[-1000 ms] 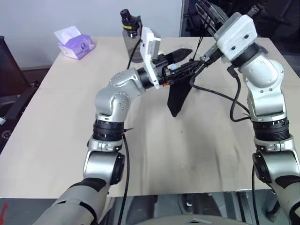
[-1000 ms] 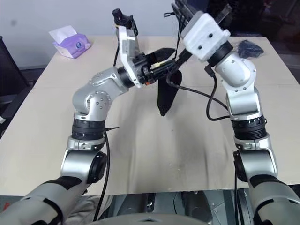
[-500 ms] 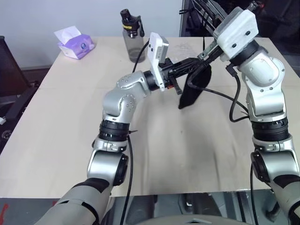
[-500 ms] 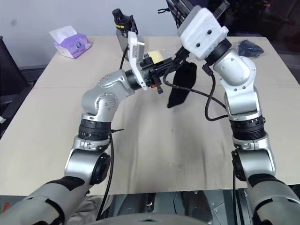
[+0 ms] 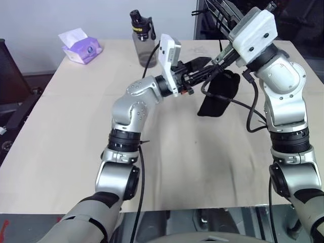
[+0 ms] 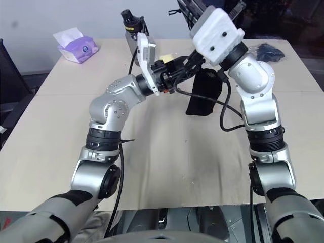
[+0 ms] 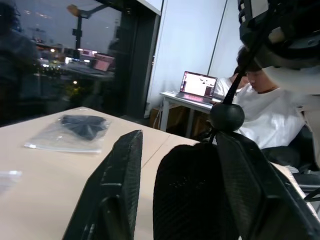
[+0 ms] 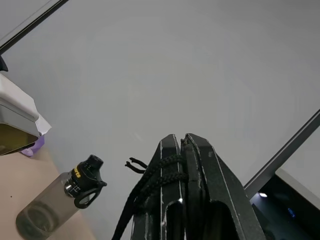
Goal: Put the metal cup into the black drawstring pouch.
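Note:
I expect the black drawstring pouch (image 5: 216,101) to swing around narrow side on when I grip its top, because the pouch is hanging from its thin cord (image 7: 234,89).
The black drawstring pouch (image 5: 218,93) hangs in the air over the middle of the table, broad side toward me and bulging a little. Its cord runs up past a round toggle (image 7: 226,116) to my right gripper (image 8: 181,139), which is shut on the cord and points up and away. My left gripper (image 5: 205,68) reaches in from the left at the pouch's top. Its two fingers stand apart on either side of the pouch (image 7: 190,200), with a gap at one finger (image 7: 117,190). The metal cup is out of view.
A grey bottle with a black cap (image 5: 143,43) and a purple tissue box (image 5: 81,46) stand at the table's far left. A clear plastic bag holding a dark item (image 6: 268,50) lies at the far right. A person (image 7: 265,115) sits at a laptop beyond the table (image 5: 61,126).
The pouch has swung to the right and now hangs broader instead of as a narrow strip. The left fingers stand wider apart than half a second ago. The right gripper still holds the cord.

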